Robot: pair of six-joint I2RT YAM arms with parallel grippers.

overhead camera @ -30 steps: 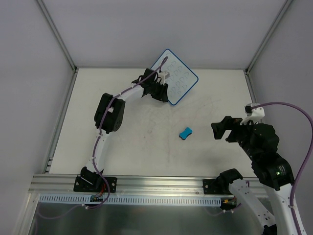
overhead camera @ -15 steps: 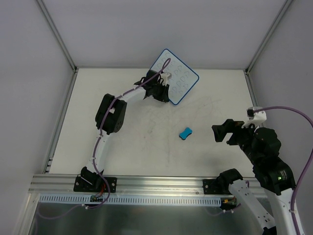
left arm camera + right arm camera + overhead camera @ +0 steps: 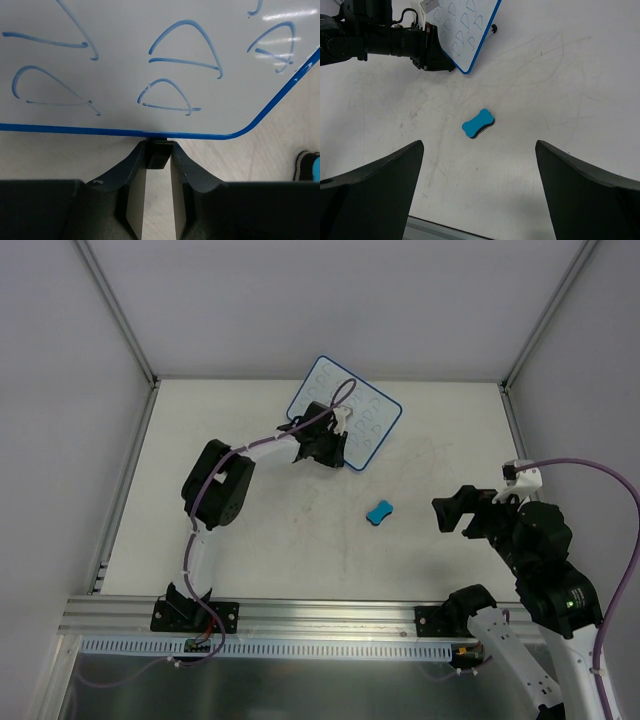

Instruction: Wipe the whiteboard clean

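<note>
I should pull next, with my left gripper closed on the whiteboard's black foot [image 3: 159, 157] and open table toward the blue eraser [image 3: 379, 512], until the whiteboard's corner gets close to the eraser.
The whiteboard [image 3: 366, 420], white with a thin blue rim and rows of blue scribbles, lies at the far middle of the table. It also shows in the left wrist view [image 3: 150, 45] and the right wrist view [image 3: 465, 22]. My left gripper [image 3: 336, 452] is shut on one small black foot [image 3: 158, 155] at the board's near edge. The blue bone-shaped eraser [image 3: 379, 511] lies on the table between the arms, and shows in the right wrist view [image 3: 478, 124]. My right gripper [image 3: 455, 512] is wide open and empty, hovering right of the eraser.
The board's second black foot [image 3: 493, 27] sticks out at its far right edge. The table surface [image 3: 300, 540] is white and scuffed. Metal frame posts stand at the back corners, and a rail [image 3: 300, 615] runs along the near edge.
My left gripper has swung the whiteboard, turning it and shifting it a little left and toward me. The right arm has settled slightly lower and stays open. The eraser has not moved.
</note>
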